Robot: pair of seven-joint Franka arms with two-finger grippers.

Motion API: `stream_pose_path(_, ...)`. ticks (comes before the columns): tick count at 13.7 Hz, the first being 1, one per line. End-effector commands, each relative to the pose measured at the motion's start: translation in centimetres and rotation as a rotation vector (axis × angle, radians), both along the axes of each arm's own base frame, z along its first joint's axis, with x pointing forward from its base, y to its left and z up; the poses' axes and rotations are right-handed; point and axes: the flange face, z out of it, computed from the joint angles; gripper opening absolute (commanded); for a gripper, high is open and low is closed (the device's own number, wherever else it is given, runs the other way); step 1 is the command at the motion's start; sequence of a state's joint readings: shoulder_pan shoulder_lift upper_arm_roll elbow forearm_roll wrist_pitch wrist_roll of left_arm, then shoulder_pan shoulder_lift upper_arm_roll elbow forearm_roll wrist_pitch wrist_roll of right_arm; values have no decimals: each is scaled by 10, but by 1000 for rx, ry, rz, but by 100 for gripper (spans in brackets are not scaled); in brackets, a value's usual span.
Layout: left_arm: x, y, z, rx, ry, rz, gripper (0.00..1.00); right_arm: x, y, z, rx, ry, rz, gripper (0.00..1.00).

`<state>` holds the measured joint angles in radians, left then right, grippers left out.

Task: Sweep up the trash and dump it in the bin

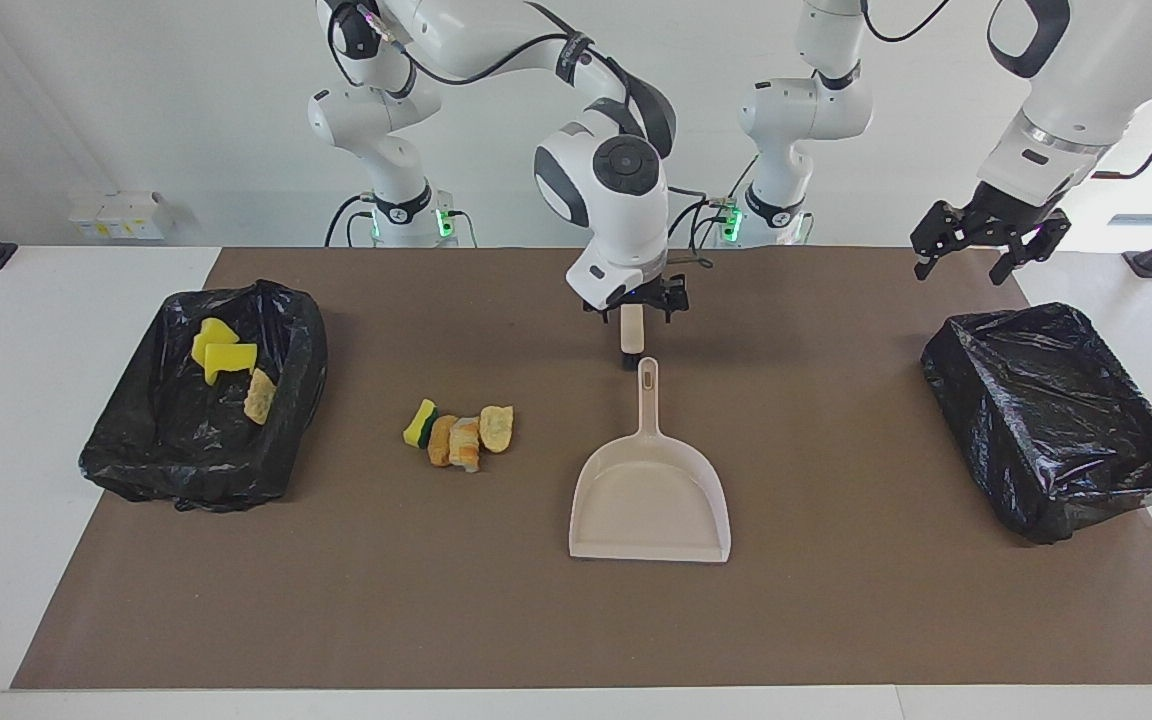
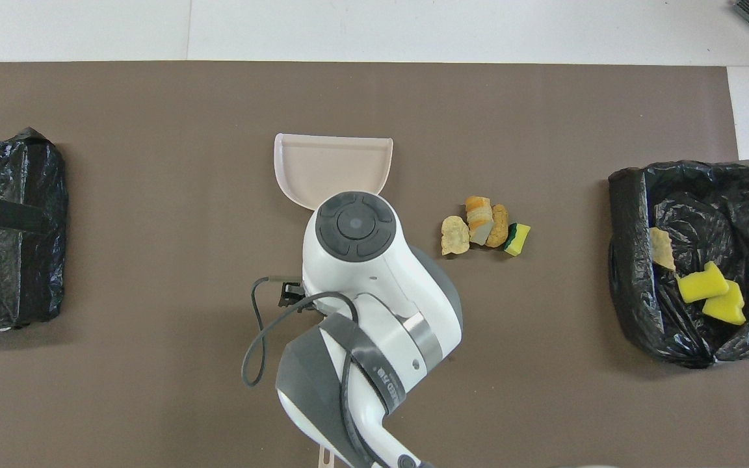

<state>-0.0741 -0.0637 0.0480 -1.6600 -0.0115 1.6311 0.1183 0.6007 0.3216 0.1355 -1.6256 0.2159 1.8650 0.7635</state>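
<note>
My gripper will tip the beige dustpan (image 2: 333,168) over the empty bin, and the swept trash should all slip out: the dustpan's bottom is smooth, its front edge (image 2: 334,137) open.
The beige dustpan (image 1: 651,500) (image 2: 332,162) lies flat on the brown mat, its handle pointing toward the robots. Nothing holds it. My right gripper (image 1: 636,300) hangs open in the air over the mat just past the handle's end; in the overhead view its wrist hides it. A small row of trash (image 1: 461,435) (image 2: 485,227), bread bits and a yellow-green sponge chunk, lies beside the dustpan toward the right arm's end. More trash pieces (image 1: 226,360) (image 2: 706,286) lie in the black-lined bin (image 1: 301,370) (image 2: 628,260) at that end. My left gripper (image 1: 981,255) waits open, high over the left arm's end.
A second black-lined bin (image 1: 1036,420) (image 2: 17,273) stands at the left arm's end, with nothing in it. A slim beige piece (image 1: 631,330) shows under the right gripper, and a beige tip (image 2: 326,458) shows at the overhead view's bottom edge. White table borders the mat (image 1: 836,620).
</note>
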Motion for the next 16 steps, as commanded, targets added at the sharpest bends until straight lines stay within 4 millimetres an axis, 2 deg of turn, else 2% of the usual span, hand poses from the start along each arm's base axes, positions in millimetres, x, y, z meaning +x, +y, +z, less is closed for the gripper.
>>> stream_pose_path(1,-3,-1,2,8,-5,-14,100,-81,0,-21,-4,-4,-44,100)
stream_pose_path(2,-4,-6,2,8,-4,-21,100,-110,11,-35,6,-3,-44,100)
stream_pose_path(3,-4,-9,1,8,-4,-28,100,-129,16,-54,-6,1,-44,100)
stream_pose_path(5,-5,-16,-1,-2,1,-41,100,-153,15,-80,-35,13,-25,100)
stream_pose_path(6,-6,-30,0,-4,-5,-50,100,-158,9,-88,-47,19,-15,100)
stream_pose_path(7,-4,-52,-5,-3,-6,-89,100,-162,4,-94,-47,13,-16,100)
stream_pose_path(10,13,-97,-28,-30,-38,-128,100,-162,4,-95,-31,-9,-36,100)
stream_pose_path(11,20,-115,-42,-32,-43,-130,100,-163,3,-96,-33,-7,-35,92)
stream_pose_path(12,25,-132,-54,-34,-43,-128,100,-162,4,-95,-32,-8,-35,71)
stream_pose_path(14,35,-163,-75,-42,-64,-117,100,-163,4,-96,-30,-9,-25,0)
stream_pose_path(16,43,-183,-93,-49,-80,-104,100,-162,4,-96,-32,-5,-36,0)
